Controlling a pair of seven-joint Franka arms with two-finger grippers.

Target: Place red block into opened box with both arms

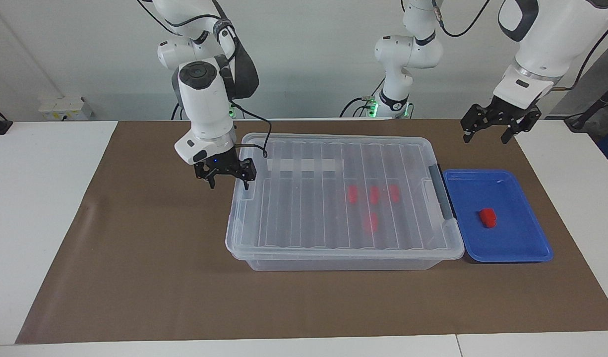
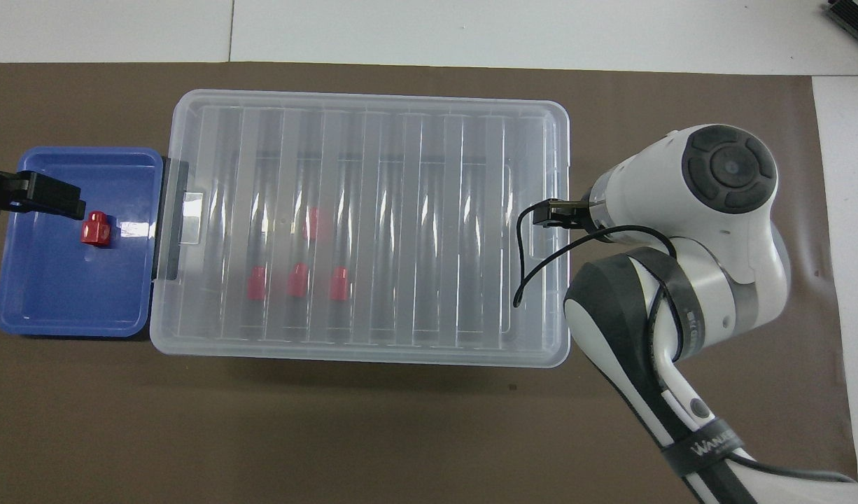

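Note:
The dark grey handle (image 2: 171, 220) lies unclipped under the lid's edge. The ribbed lid (image 2: 367, 227) will slide flat and come partway off when I pull with my right gripper.
The clear box (image 1: 341, 198) (image 2: 362, 224) lies in the middle of the brown mat with its ribbed lid (image 1: 304, 208) on. One red block (image 1: 487, 217) (image 2: 94, 229) rests in the blue tray (image 1: 512, 248) (image 2: 65, 308). Several more red blocks (image 1: 373, 195) show through the lid. My right gripper (image 1: 229, 186) is open and low at the box's end toward the right arm. One fingertip is over the lid's end tab, the other over the mat. My left gripper (image 1: 486, 140) hangs open in the air by the tray's edge.
The tray sits against the box's dark grey handle (image 1: 440, 191) at the left arm's end. A white strip of light lies on the lid. The right arm's black cable (image 2: 534, 259) droops over the lid. The mat (image 1: 160, 272) lies on a white table.

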